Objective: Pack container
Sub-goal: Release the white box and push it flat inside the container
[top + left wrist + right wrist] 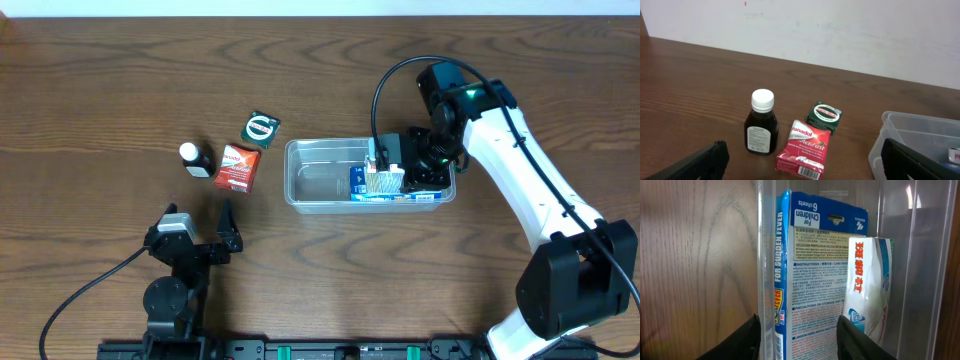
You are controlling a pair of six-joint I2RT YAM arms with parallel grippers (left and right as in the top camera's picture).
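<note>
My right gripper should lift clear, close its fingers and push the box (789, 306) down flat, because the blue medicine box's long edge (781, 255) is riding up against the container's side.
The container (318, 186) is a clear plastic tub at the table's middle, also seen in the left wrist view (905, 131). In its right end a blue medicine box (395, 197) lies tilted, one long edge up against the container's side, with a white packet (385, 181) on top of it. My right gripper (428, 172) is at that end. In the right wrist view its fingers (799, 342) are apart, astride the clear wall (760, 255) and the blue box (815, 265), next to the white packet (867, 290). My left gripper (203, 238) is open and empty, below the loose items.
Left of the container lie a dark bottle with a white cap (197, 158) (761, 125), a red Panadol packet (237, 167) (805, 149) and a green packet (260, 129) (825, 115). The container's left half holds nothing.
</note>
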